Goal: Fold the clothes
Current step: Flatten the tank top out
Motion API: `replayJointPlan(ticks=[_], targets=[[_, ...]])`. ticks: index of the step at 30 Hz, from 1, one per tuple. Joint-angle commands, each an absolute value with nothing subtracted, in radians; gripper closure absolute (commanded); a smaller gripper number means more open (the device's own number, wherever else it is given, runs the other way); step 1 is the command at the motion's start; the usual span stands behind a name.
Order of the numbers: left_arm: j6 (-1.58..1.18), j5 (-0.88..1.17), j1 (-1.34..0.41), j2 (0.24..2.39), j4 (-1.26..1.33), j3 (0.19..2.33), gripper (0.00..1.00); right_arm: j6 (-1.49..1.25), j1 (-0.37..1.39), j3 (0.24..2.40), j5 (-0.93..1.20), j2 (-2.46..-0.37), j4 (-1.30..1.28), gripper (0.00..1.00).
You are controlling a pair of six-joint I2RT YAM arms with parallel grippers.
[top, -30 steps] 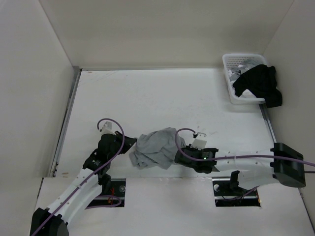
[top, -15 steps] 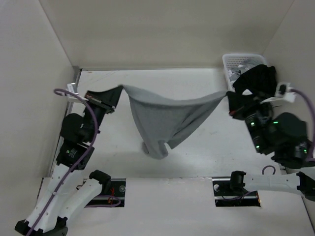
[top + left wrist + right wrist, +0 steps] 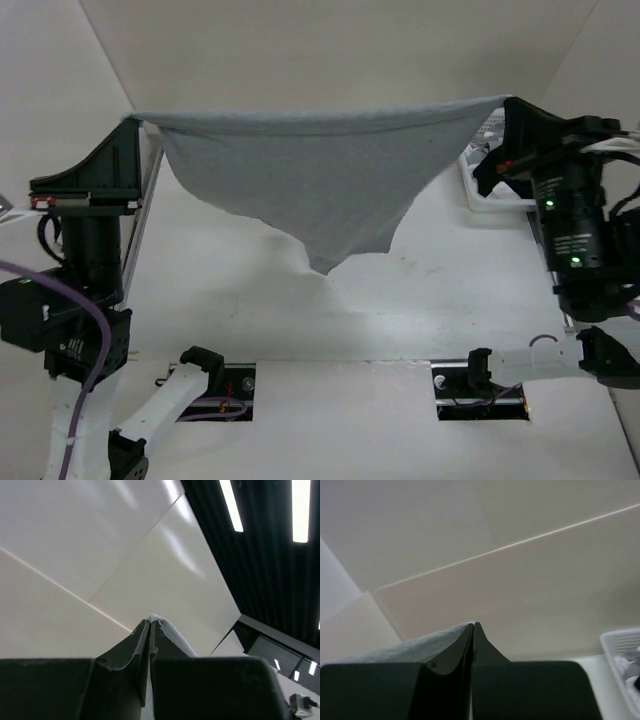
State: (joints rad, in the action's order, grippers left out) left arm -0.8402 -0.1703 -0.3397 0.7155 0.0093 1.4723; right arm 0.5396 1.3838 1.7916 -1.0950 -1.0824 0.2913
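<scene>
My grippers are raised, and the tank top's strap end [image 3: 328,255] hangs down to a point below them. Both grippers should swing down and spread it flat over the table [image 3: 238,262] before folding.
The clothes, a light-grey knit tank top [image 3: 320,175], hang stretched high above the table between both arms, the lower part drooping to a point in the middle. My left gripper [image 3: 133,119] is shut on its left corner; the left wrist view shows grey fabric [image 3: 172,635] pinched at the tips of my left gripper [image 3: 150,621]. My right gripper [image 3: 507,100] is shut on the right corner; in the right wrist view the cloth [image 3: 405,647] runs left from the tips of my right gripper [image 3: 473,624].
A white plastic basket [image 3: 490,200] with a black garment sits at the table's back right, mostly hidden behind the right arm. White walls [image 3: 300,50] enclose the table [image 3: 250,290] at the back and both sides.
Both arms have lifted the tank top from a crumpled heap on the table up and apart, so it now hangs spread wide and high between them.
</scene>
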Motion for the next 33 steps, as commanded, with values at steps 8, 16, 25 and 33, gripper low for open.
replayJointPlan(ticks=[8,16,25,33], targets=[[-0.929,-0.201,-0.148,0.94,-0.031,1.187,1.0,0.087,0.879,1.759,-0.703,-1.256,-0.085,1.0],[-0.983,-0.029,-0.032,1.429,0.019,1.585,1.0,-0.199,0.431,2.46,-0.25,-1.809,-0.381,1.0],[-0.994,0.072,0.01,1.586,-0.003,1.965,1.0,-0.287,0.323,2.6,-0.158,-1.815,-0.284,1.0],[-0.948,0.042,0.024,1.245,0.259,1.593,1.0,-0.212,0.419,2.444,-0.175,-1.616,-0.272,1.0]])
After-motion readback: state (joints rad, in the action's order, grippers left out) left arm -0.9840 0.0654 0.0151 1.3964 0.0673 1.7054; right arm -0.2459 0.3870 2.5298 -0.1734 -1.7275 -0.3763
